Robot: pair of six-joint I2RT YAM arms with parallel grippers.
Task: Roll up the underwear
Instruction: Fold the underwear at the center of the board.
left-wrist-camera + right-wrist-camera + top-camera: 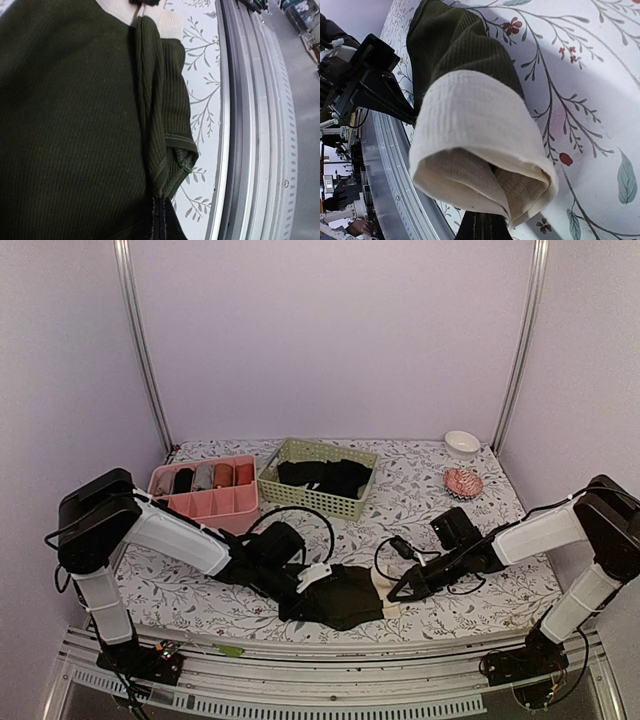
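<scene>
The waistband's opening (487, 172) gapes above the robot's right gripper, so the robot should open that gripper and use it to smooth the cream band (382, 585) flat before rolling.
The underwear (345, 595) lies near the front edge of the table, dark ribbed cloth with a cream waistband (384, 589) on its right side. My left gripper (300, 598) is shut on the dark hem at the garment's left end; in the left wrist view the underwear (75, 125) fills the left and middle of the frame and its stitched hem runs into my gripper (161, 216). My right gripper (398, 593) is shut on the waistband. Seen from the right wrist, the folded cream waistband (470, 135) curls over my gripper (482, 227), with the dark cloth (455, 45) behind it.
A green basket (345, 502) holding black garments stands at the back middle. A pink divided tray (200, 502) with small cloth rolls sits to its left. A white bowl (462, 441) and a red patterned object (463, 481) are back right. The metal front rail (260, 130) runs close by.
</scene>
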